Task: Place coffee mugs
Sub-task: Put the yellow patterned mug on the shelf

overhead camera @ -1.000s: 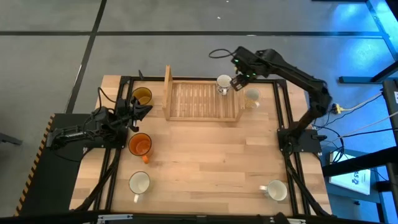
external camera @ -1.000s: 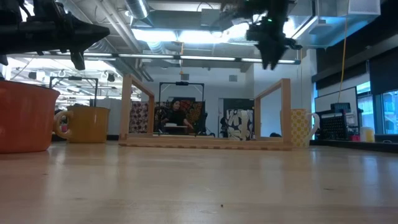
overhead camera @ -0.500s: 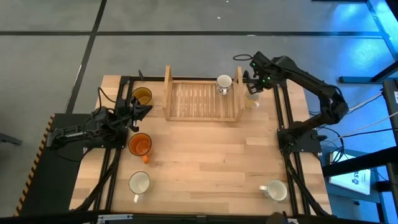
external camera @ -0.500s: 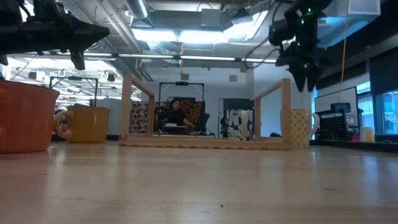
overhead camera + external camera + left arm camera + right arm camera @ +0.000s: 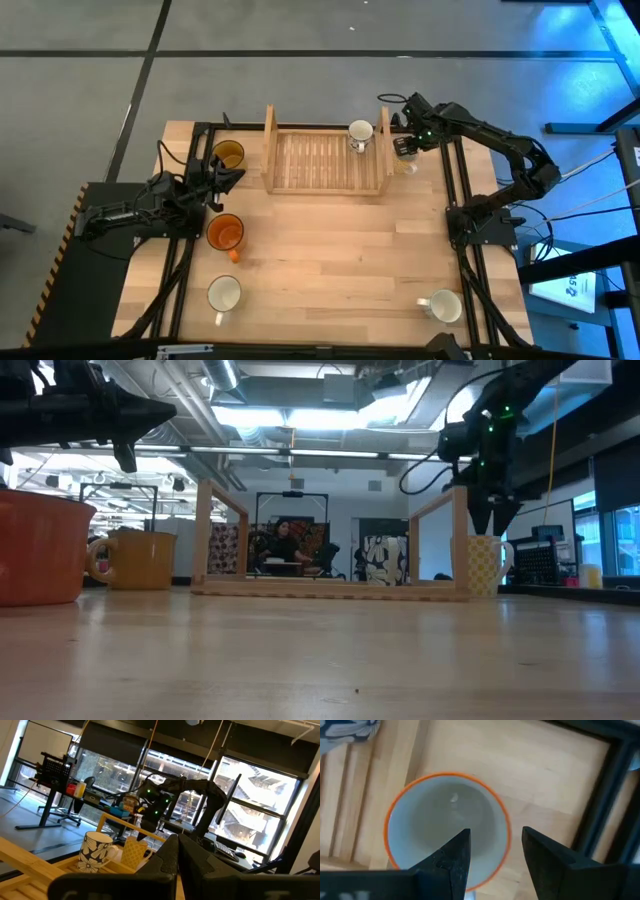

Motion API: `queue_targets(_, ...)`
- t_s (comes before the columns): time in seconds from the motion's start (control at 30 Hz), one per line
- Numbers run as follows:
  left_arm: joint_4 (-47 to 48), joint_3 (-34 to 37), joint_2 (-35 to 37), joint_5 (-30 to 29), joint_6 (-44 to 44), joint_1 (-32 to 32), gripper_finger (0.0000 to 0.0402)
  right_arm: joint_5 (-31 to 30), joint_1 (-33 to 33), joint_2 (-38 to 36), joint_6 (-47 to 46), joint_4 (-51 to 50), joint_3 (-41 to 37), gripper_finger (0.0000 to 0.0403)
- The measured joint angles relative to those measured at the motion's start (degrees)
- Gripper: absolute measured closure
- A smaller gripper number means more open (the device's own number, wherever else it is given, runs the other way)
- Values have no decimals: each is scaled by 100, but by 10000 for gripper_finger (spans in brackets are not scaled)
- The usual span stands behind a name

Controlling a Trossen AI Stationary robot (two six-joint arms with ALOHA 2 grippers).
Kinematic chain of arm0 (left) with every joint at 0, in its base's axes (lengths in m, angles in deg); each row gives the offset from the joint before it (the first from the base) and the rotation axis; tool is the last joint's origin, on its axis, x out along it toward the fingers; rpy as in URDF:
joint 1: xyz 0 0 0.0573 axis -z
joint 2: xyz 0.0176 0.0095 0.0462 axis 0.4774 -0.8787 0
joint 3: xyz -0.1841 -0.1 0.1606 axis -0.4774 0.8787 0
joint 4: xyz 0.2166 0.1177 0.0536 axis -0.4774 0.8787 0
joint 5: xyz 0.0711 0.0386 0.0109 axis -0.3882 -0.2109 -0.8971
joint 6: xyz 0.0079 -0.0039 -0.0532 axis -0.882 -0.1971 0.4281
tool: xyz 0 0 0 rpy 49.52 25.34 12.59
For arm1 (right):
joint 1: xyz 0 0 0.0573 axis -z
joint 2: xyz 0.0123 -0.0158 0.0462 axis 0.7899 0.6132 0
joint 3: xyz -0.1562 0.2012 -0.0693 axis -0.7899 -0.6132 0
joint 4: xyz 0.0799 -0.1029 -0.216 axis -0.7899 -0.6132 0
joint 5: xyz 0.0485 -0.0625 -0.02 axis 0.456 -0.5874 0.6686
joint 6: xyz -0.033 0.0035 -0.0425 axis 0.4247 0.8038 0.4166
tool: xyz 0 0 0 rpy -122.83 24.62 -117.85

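My right gripper's fingers straddle the checked mug's orange rim (image 5: 508, 838), one over the mug's hollow, one outside. It should next go down until they are on either side of the checked mug's side (image 5: 497, 852), then close.
My right gripper (image 5: 404, 147) (image 5: 494, 851) is open and points down over a cream checked mug (image 5: 405, 160) (image 5: 483, 565) with an orange rim (image 5: 447, 825). That mug stands on the table just right of the slatted wooden tray (image 5: 310, 160). One finger is over the mug's hollow and the other is outside its wall; neither shows contact. A white flowered mug (image 5: 360, 133) stands in the tray's far right corner. The amber mug (image 5: 228, 155), orange mug (image 5: 225, 233) and two white mugs (image 5: 224, 294) (image 5: 443, 306) stand on the table. My left gripper (image 5: 224, 178) (image 5: 178, 857) waits shut between the amber and orange mugs.
The tray's upright end boards (image 5: 269, 148) (image 5: 385, 148) rise beside the checked mug. Black frame rails (image 5: 452, 170) run along the table's left and right sides. A stretch of bare wood (image 5: 330, 260) lies between the tray and the near edge. A person sits far behind the table (image 5: 285, 545).
My right gripper has moved from above the flowered mug in the tray toward the table's right edge, past the tray's end board. It has then come down over the checked mug. No mug has moved.
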Motion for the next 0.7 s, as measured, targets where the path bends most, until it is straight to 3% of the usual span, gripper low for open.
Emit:
queue_targets(0.57, 2, 0, -1, 0, 0, 2, 398, 101, -4, 2, -547, 767, -775, 241)
queue_targets(0.7, 2, 0, 0, 0, 0, 0, 398, 103, -13, 2, -636, 866, -840, 264)
